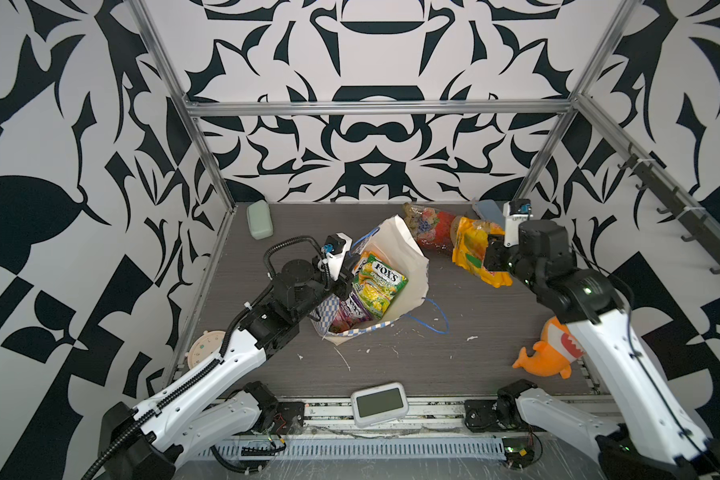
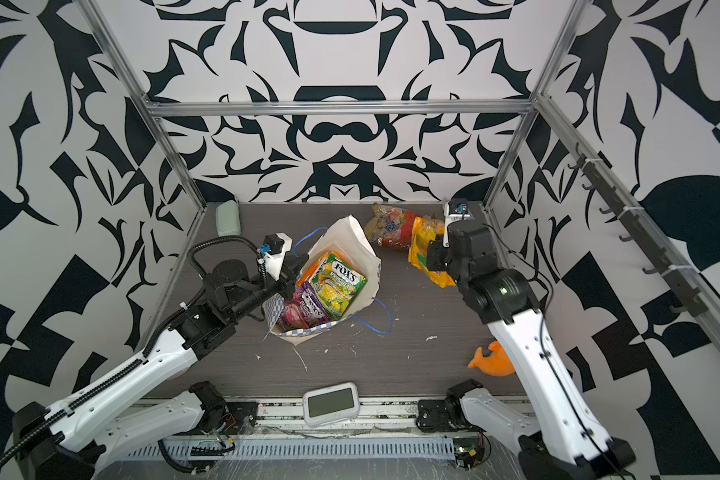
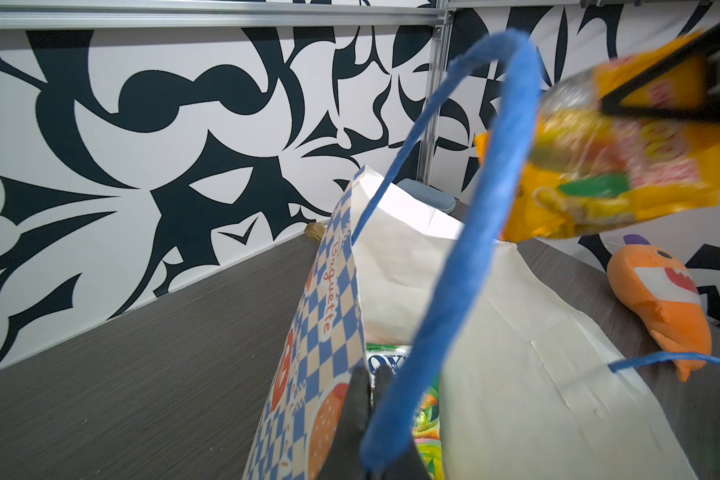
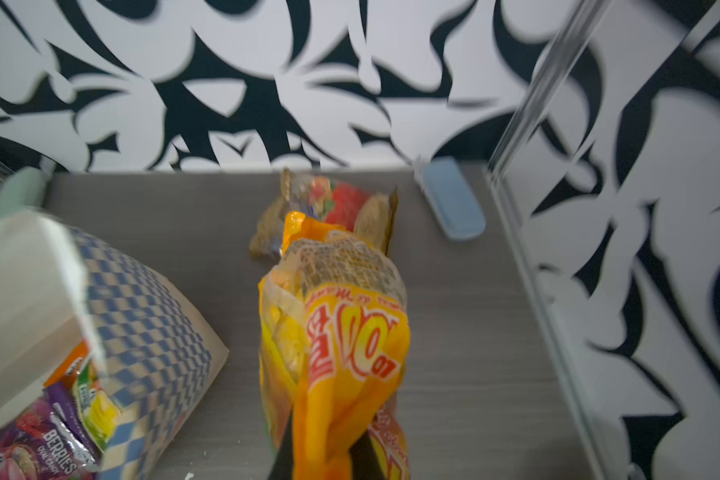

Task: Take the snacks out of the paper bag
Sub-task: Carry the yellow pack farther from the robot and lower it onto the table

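Observation:
The yellow-orange snack bag is hanging free of the paper bag. My right gripper goes on lowering it next to the fruit-print bag until it is resting.
The paper bag leans open mid-table, its white inside showing. My left gripper is shut on its near rim, one finger on the checkered outside and one inside, beside a blue cord handle. Inside lie a green FOX'S packet, a purple packet and an orange packet's edge. My right gripper is shut on a yellow-orange snack bag, held above the table right of the paper bag. A red-gold fruit-print bag lies behind it.
An orange plush shark lies at the right under my right arm. A green block and a blue block sit in the back corners. A white screen device rests at the front edge, a round dial at the left.

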Robot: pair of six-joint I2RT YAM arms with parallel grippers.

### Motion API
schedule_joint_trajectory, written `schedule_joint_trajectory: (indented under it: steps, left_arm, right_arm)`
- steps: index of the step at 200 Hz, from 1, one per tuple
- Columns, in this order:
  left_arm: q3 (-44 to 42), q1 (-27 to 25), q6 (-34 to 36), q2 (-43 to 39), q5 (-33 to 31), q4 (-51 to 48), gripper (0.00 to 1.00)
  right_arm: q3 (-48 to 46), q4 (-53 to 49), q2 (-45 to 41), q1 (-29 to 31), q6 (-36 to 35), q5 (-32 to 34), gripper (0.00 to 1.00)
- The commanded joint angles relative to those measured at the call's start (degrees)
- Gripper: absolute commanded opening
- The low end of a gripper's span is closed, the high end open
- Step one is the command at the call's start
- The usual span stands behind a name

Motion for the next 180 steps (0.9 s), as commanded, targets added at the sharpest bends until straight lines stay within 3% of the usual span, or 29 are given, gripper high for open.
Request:
schedule_joint_trajectory:
  steps: [1, 50, 93, 136, 180]
  left_arm:
    - [0.16, -0.22, -0.39, -1.40, 1.73, 2.95, 0.00]
    - [0.36, -0.19, -0.20, -1.35, 2.11, 3.05, 0.00]
    - [0.40, -0.24, -0.49, -0.75, 3.04, 3.49, 0.00]
    - [0.08, -0.24, -0.22, -1.69, 2.68, 3.10, 0.00]
    - [-0.08, -0.24, 0.01, -2.69, 2.45, 2.79, 0.00]
  right_arm:
    - [-5.20, 10.67, 1.70, -4.27, 5.70, -19.26, 0.00]
    - [-15.00, 27.81, 11.47, -14.59, 12.70, -46.48, 0.00]
    - [-17.14, 36.36, 21.33, -20.41, 14.42, -52.71, 0.00]
    - [-13.18, 31.32, 31.68, -21.33, 8.10, -46.72, 0.00]
    - [-5.82, 23.32, 41.76, -21.33, 3.17, -34.81, 0.00]
